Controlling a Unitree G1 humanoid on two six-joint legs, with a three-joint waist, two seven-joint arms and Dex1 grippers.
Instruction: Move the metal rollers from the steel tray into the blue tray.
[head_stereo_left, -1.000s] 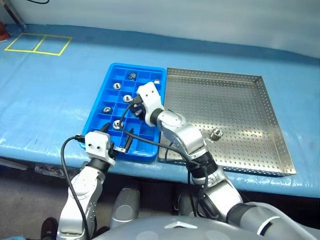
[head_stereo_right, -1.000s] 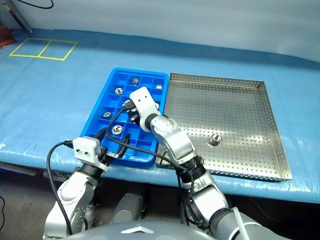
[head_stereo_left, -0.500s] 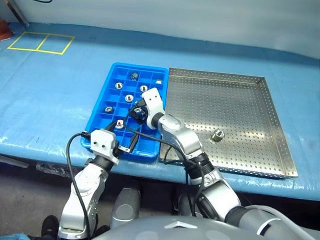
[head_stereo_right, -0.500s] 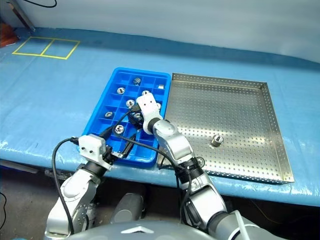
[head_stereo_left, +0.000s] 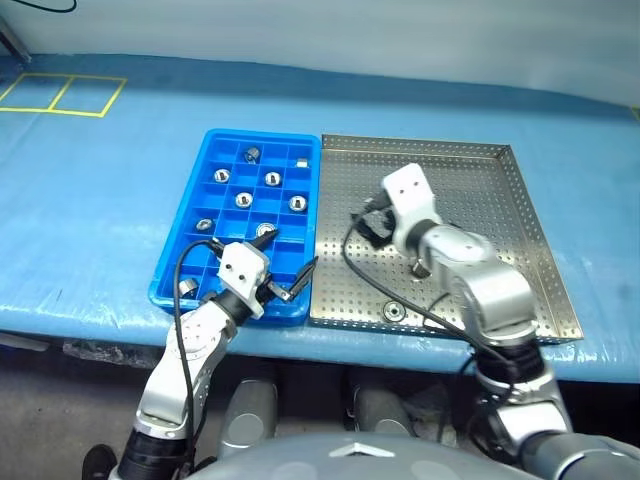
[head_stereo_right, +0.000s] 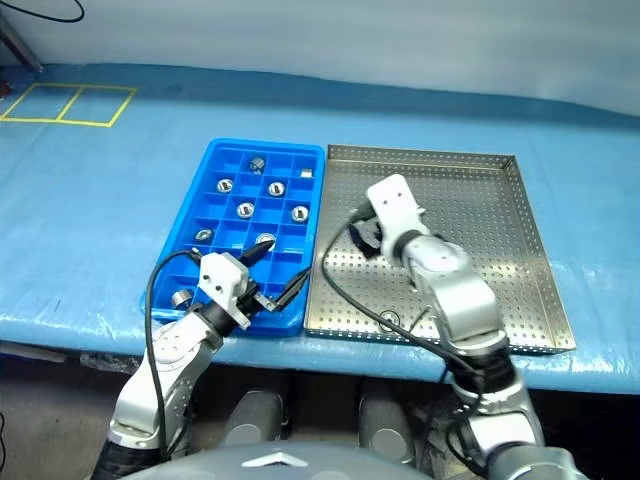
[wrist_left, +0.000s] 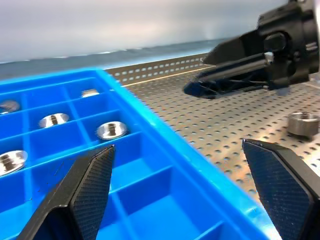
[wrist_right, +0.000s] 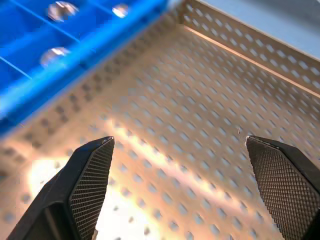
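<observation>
The roller (head_stereo_left: 419, 267) beside the robot's right arm stands clear of the front roller, so the open right gripper should keep moving toward it and close around its side (head_stereo_left: 419, 271).
The blue tray (head_stereo_left: 188, 200) holds several metal rollers (head_stereo_left: 241, 199) in its compartments. To its right lies the steel tray (head_stereo_left: 480, 190). One roller (wrist_left: 302, 124) stands on its perforated floor beside my right arm, and another (head_stereo_left: 395, 312) lies near the front rim. My right gripper (head_stereo_left: 362, 222) hangs open over the steel tray's left half, with nothing between its fingers (wrist_right: 90, 180). My left gripper (head_stereo_left: 287, 258) is open and empty over the blue tray's front right corner.
Both trays sit on a light blue table cover (head_stereo_left: 90, 200). Yellow tape squares (head_stereo_left: 60, 95) mark its far left corner. The table's front edge runs just below the trays. Black cables loop from both wrists over the tray fronts.
My right gripper opened over the blue tray, then swung right onto the steel tray. My left gripper drifted a little to the right. The camera view has shifted too.
</observation>
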